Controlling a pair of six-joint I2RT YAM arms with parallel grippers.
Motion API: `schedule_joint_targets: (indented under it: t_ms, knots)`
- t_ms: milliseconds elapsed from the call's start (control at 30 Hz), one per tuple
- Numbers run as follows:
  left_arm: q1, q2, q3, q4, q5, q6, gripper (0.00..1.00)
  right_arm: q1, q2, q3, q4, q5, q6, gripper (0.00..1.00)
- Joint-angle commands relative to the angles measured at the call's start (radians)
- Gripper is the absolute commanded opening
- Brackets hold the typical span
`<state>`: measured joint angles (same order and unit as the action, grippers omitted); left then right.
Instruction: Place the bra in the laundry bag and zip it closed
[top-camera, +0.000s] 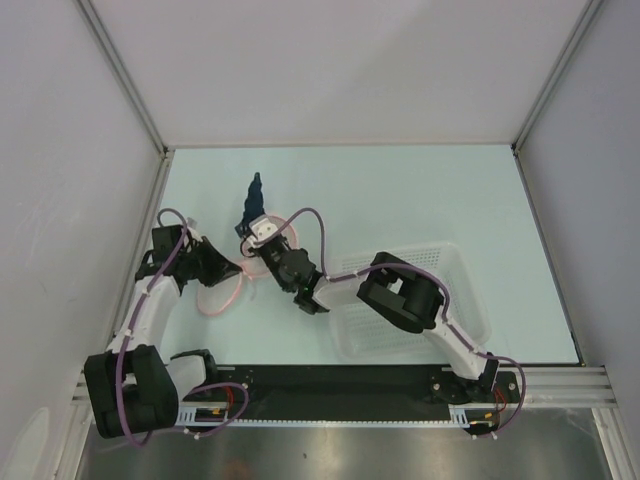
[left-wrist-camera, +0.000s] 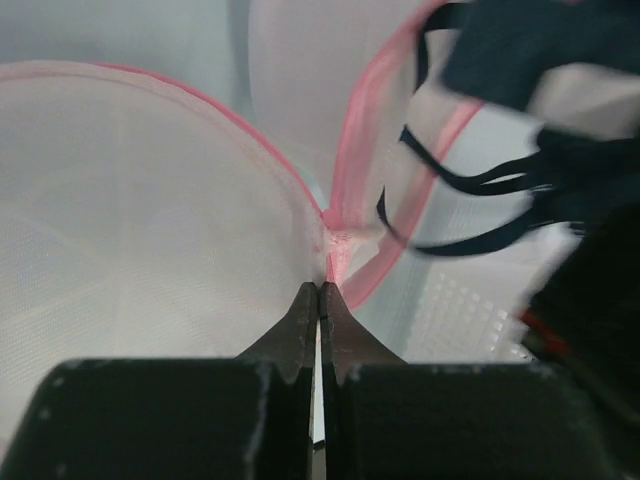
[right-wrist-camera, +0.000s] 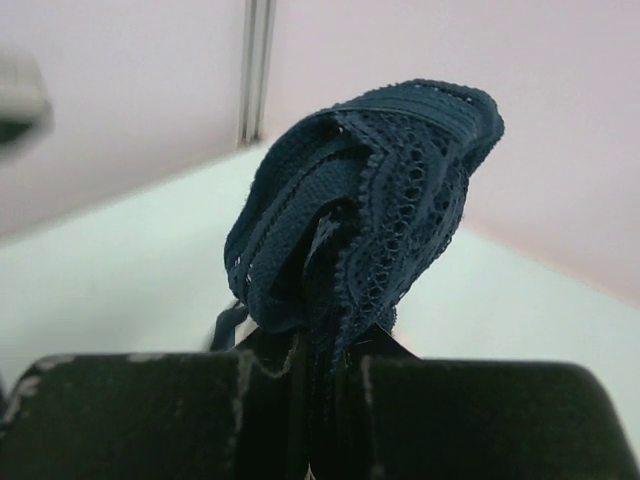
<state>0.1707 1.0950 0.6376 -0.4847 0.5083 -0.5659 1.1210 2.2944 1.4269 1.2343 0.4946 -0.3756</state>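
Observation:
The bra sticks out (top-camera: 254, 198) beyond the laundry bag's far rim, so the robot's right gripper needs to pull it back, tip downward and tuck it into the bag's open half (top-camera: 285, 228).
The laundry bag (top-camera: 222, 298), white mesh with a pink rim, lies open like a clamshell left of centre. My left gripper (top-camera: 232, 270) is shut on its pink rim where the two halves meet; the left wrist view shows the closed gripper (left-wrist-camera: 321, 287) pinching the rim of the bag (left-wrist-camera: 130, 200). My right gripper (top-camera: 250, 222) is shut on the navy bra (top-camera: 254, 192) and holds it up just behind the bag. The right wrist view shows the lacy bra (right-wrist-camera: 370, 200) bunched in that gripper (right-wrist-camera: 325, 345). The bra's thin straps (left-wrist-camera: 455, 190) dangle over the bag's far half.
A white perforated plastic basket (top-camera: 440, 262) stands at the right, under my right arm, and its wall shows in the left wrist view (left-wrist-camera: 460, 312). Grey walls enclose the pale table (top-camera: 400, 190) on three sides.

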Motion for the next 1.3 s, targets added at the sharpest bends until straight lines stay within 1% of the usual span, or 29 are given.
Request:
schedule_joint_targets:
  t_ms: [0,100,200,267,367,467,567,600,700,800,933,1033,1100,1200,1267]
  knots:
    - [0.024,-0.009,0.076,0.006,0.058,0.012,0.0,0.02,-0.064,-0.152,0.076,-0.03,0.024,0.0]
    - [0.027,0.009,0.083,0.018,0.062,0.009,0.0,0.022,-0.118,-0.229,0.067,-0.033,0.063,0.0]
    - [0.03,0.029,0.102,0.021,0.056,0.015,0.0,0.023,-0.154,-0.264,0.044,-0.044,0.093,0.0]
    - [0.03,0.023,0.125,0.003,0.049,0.035,0.0,0.022,-0.168,-0.27,-0.004,-0.067,0.104,0.0]
    - [0.032,-0.009,0.149,-0.015,-0.013,0.067,0.0,0.019,-0.194,-0.293,-0.016,-0.082,0.106,0.0]
    - [0.032,-0.011,0.181,-0.052,-0.06,0.106,0.0,0.019,-0.243,-0.292,-0.08,-0.112,0.112,0.0]
    - [0.032,-0.015,0.2,-0.061,-0.071,0.126,0.0,0.004,-0.296,-0.286,-0.188,-0.211,0.136,0.0]
    - [0.03,-0.021,0.206,-0.063,-0.067,0.13,0.0,-0.013,-0.305,-0.284,-0.246,-0.265,0.144,0.0]
    - [0.029,-0.043,0.214,-0.063,-0.041,0.141,0.0,-0.042,-0.305,-0.27,-0.32,-0.358,0.181,0.0]
    - [0.03,-0.063,0.208,-0.057,-0.007,0.132,0.0,-0.058,-0.277,-0.223,-0.376,-0.389,0.204,0.0]
    - [0.03,-0.107,0.185,-0.009,0.038,0.11,0.0,-0.063,-0.237,-0.175,-0.424,-0.427,0.219,0.0]
    - [0.027,-0.106,0.191,-0.002,0.05,0.118,0.0,-0.063,-0.224,-0.171,-0.441,-0.462,0.216,0.0]
    - [0.02,-0.095,0.189,0.006,0.041,0.126,0.0,-0.063,-0.219,-0.16,-0.472,-0.485,0.204,0.0]
    - [0.018,-0.08,0.197,0.014,0.013,0.138,0.0,-0.081,-0.234,-0.161,-0.515,-0.58,0.192,0.0]
    - [0.016,-0.072,0.204,0.012,-0.02,0.15,0.0,-0.084,-0.256,-0.187,-0.538,-0.603,0.172,0.0]
